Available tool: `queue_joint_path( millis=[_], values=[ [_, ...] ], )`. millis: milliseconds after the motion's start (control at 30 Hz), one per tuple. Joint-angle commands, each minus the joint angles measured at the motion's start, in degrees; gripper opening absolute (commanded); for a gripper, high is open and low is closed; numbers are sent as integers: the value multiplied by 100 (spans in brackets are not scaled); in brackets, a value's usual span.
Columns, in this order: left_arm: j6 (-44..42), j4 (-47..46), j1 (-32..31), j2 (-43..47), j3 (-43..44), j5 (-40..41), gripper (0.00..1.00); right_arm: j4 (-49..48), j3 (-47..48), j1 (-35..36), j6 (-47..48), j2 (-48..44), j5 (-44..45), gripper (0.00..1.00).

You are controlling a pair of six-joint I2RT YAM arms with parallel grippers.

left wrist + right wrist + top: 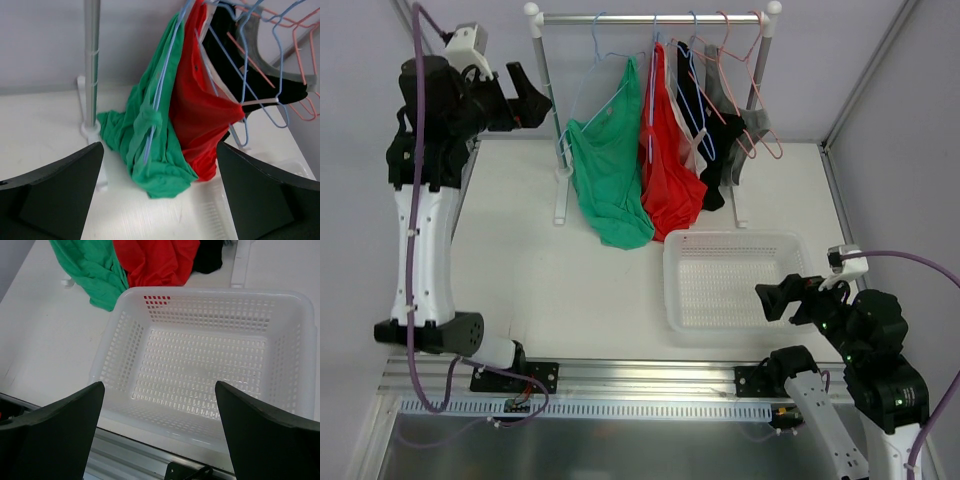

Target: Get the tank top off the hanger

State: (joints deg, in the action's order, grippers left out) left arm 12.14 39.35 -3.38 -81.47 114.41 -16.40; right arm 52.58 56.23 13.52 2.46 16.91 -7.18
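The green tank top [607, 172] should come off the rail with the light blue hanger when I lift the hanger, still draped, because the tank top's shoulders hang over the hanger's arms [604, 108].
A green tank top [610, 170] hangs on a light blue hanger [603, 50] at the left of the rail [650, 17]. It also shows in the left wrist view [150, 135], hem bunched on the table. A red top [668, 170], a black top [705, 120] and a grey one hang to its right. My left gripper [535, 103] is open and empty, raised left of the green top and apart from it. My right gripper [778, 298] is open and empty at the basket's near right rim.
A white perforated basket [672, 270] stands empty at front right, also in the right wrist view [300, 340]. The rack's white posts [548, 100] and feet stand on the table. Pink hangers [760, 90] hang at the rail's right end, holding the black and grey tops.
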Motion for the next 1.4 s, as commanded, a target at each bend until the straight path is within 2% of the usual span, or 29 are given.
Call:
queue_joint_path(
  millis=[0, 33, 200, 300, 400, 533, 567, 633, 700, 767, 867, 1000, 1367],
  values=[
    [-677, -173, -31, -974, 967, -934, 99, -20, 64, 19, 44, -73, -371, 100],
    [-722, -174, -31, -1193, 1404, -1031, 99, -2, 81, 28, 35, -100, -398, 100],
    [-1029, -261, -84, -2249, 2181, -1585, 99, 112, 90, 19, -26, -223, -556, 99],
    [-1327, -402, -276, -2548, 2279, -1262, 97, 217, 134, 19, -17, -249, -583, 100],
    [-1390, -560, -348, -2786, 2279, -1067, 84, 306, 169, 19, 18, -293, -583, 99],
    [-1328, -718, -383, -3023, 2288, -1215, 65, 341, 125, 28, 35, -311, -591, 99],
    [-1320, -736, -418, -3067, 2288, -1181, 57, 341, 117, 19, 27, -302, -600, 99],
    [-1407, -754, -540, -3111, 2288, -1094, 52, 359, 108, 19, 44, -284, -618, 100],
    [-1521, -771, -646, -3164, 2279, -901, 43, 359, 108, 19, 53, -284, -618, 100],
    [-1583, -780, -743, -3217, 2279, -690, 40, 358, 108, 28, 62, -284, -618, 99],
    [-1610, -815, -805, -3261, 2296, -496, 26, 367, 90, 28, 79, -293, -618, 100],
    [-1478, -850, -814, -3226, 2305, -206, 1, 359, 64, 19, 71, -311, -609, 100],
    [-837, -1193, -1007, -2585, 2305, 682, 0, 359, 55, 28, 44, -311, -653, 100]
  ],
)
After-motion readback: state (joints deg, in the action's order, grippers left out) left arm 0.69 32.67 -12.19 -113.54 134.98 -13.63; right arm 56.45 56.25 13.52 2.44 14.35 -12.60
